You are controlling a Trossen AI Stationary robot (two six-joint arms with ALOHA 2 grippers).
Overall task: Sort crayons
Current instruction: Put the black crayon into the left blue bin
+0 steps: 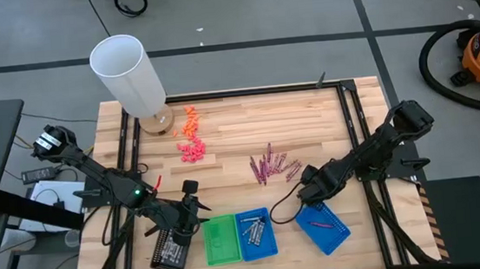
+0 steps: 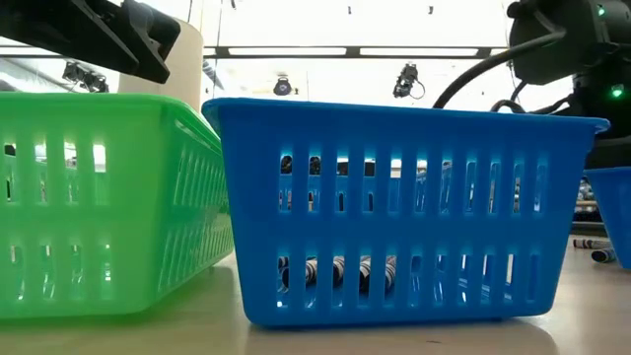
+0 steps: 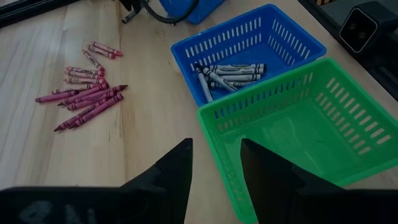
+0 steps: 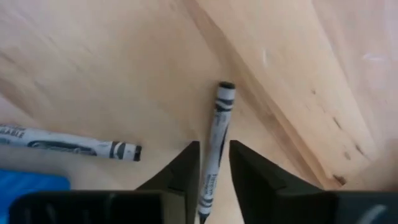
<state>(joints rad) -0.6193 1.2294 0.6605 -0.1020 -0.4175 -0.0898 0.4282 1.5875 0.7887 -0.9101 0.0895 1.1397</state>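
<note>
The silver-grey crayon [image 4: 222,111] sits at a slant between my right gripper's fingers, so I should open them, line up with the crayon's body [image 4: 215,148] and close straight on it before I lift.
Magenta and dark red crayons [image 1: 269,165] lie loose mid-table, also seen in the left wrist view [image 3: 87,96]. Silver-grey crayons [image 3: 227,73] lie in the middle blue tray [image 1: 256,233], between the green tray [image 1: 220,239] and a second blue tray [image 1: 322,227] holding one magenta crayon. My right gripper [image 4: 214,155] points down beside that second tray and is closing on a silver-grey crayon [image 4: 219,118] lying on the wood. Another silver-grey crayon [image 4: 68,144] lies close by. My left gripper [image 3: 216,168] hovers open by the green tray's corner, with nothing between its fingers. My right gripper has the silver-grey crayon's paper-wrapped shaft [image 4: 216,140] between its two fingers, toward one end of the crayon. The fingers come from above, pointing down, and stand across the crayon. The crayon lies flat on the table, its other end [image 4: 226,87] sticking out beyond the fingertips.
A tall white cylinder [image 1: 128,73] stands at the far left corner, with chunky orange and pink bits [image 1: 191,139] beside it. A black block [image 1: 168,250] lies left of the green tray. Black frame rails [image 1: 356,116] border the tabletop.
</note>
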